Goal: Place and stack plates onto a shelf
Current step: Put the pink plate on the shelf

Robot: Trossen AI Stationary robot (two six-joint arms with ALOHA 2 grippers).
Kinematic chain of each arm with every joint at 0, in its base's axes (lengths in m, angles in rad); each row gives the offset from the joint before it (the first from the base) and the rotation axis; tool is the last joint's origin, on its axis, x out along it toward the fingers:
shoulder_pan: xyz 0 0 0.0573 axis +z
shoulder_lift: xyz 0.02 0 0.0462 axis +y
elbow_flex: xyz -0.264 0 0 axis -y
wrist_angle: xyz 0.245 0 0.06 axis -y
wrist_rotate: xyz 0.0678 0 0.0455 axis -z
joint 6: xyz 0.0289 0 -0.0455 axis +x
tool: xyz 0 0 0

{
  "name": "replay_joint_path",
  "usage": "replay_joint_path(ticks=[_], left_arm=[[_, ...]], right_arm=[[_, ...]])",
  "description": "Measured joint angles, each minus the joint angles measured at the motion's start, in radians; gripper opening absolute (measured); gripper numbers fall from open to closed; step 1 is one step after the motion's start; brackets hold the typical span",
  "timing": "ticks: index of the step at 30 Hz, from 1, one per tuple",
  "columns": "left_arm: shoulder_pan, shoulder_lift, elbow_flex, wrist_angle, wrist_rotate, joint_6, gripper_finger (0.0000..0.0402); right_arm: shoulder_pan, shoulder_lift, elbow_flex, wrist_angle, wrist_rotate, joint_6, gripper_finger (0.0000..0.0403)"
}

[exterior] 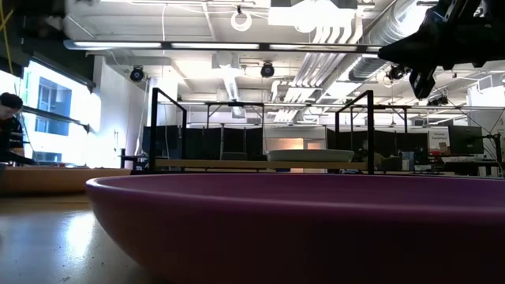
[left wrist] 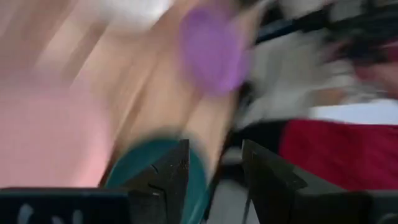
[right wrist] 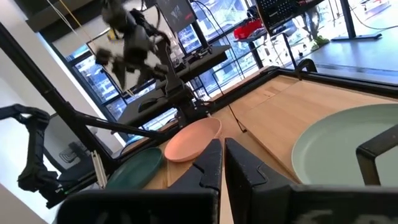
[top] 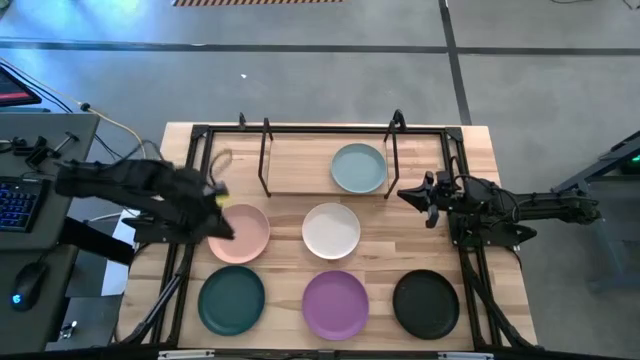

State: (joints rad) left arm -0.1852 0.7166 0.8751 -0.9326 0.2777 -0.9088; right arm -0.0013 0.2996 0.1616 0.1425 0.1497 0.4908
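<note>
The empty shelf board (top: 302,166) beside the blue-grey plate looks plate-wide, so I expect the pink plate (top: 243,236) to fit flat there when I lower it.
The shelf (top: 300,160) stands at the table's far side and carries the pale blue-grey plate (top: 358,168) on the right of its board. Five plates lie flat on the table: pink (top: 245,235), white (top: 331,230), dark teal (top: 232,300), purple (top: 336,303) and black (top: 425,303). My left gripper (top: 222,208) is over the pink plate's left rim. The left wrist view shows it open (left wrist: 214,180) with nothing between the fingers. My right gripper (top: 412,195) is shut (right wrist: 222,163). It hovers by the shelf's right end, just right of the blue-grey plate (right wrist: 348,149).
Black metal rails (top: 190,200) frame the tabletop on the left, right and far sides. The shelf's upright rods (top: 266,150) rise beside the board. A keyboard and mouse (top: 20,200) sit on a side desk to the left. In the low view the purple plate (exterior: 300,229) fills the foreground.
</note>
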Motion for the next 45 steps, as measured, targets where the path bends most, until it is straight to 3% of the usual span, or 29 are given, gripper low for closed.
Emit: replay_joint_path(ticks=[6,12,19,29,36,45], left_arm=[[-0.226,0.018,-0.147,-0.09,-0.207,-0.508,0.0134],[-0.416,0.023,-0.309,-0.065,-0.22,-0.969,0.0134],[-0.531,0.039,-0.389,-0.015,-0.392,-1.364,0.0133],[-0.592,0.096,-0.414,0.049,-0.28,-1.437,0.0133],[-0.555,0.189,-0.414,0.02,-0.303,-1.454,0.0133],[-0.512,0.297,-0.414,0.107,-0.298,-1.455,0.0133]], right_arm=[[0.0,0.0,0.0,-0.028,0.0,0.0,0.0],[0.0,0.0,0.0,-0.046,0.0,0.0,0.0],[0.0,0.0,0.001,-0.054,0.001,0.001,0.0],[0.0,0.002,0.001,-0.057,0.001,0.002,0.0],[0.0,0.002,0.001,-0.065,0.001,0.002,0.0],[0.0,0.002,0.001,-0.075,0.001,0.01,0.0]])
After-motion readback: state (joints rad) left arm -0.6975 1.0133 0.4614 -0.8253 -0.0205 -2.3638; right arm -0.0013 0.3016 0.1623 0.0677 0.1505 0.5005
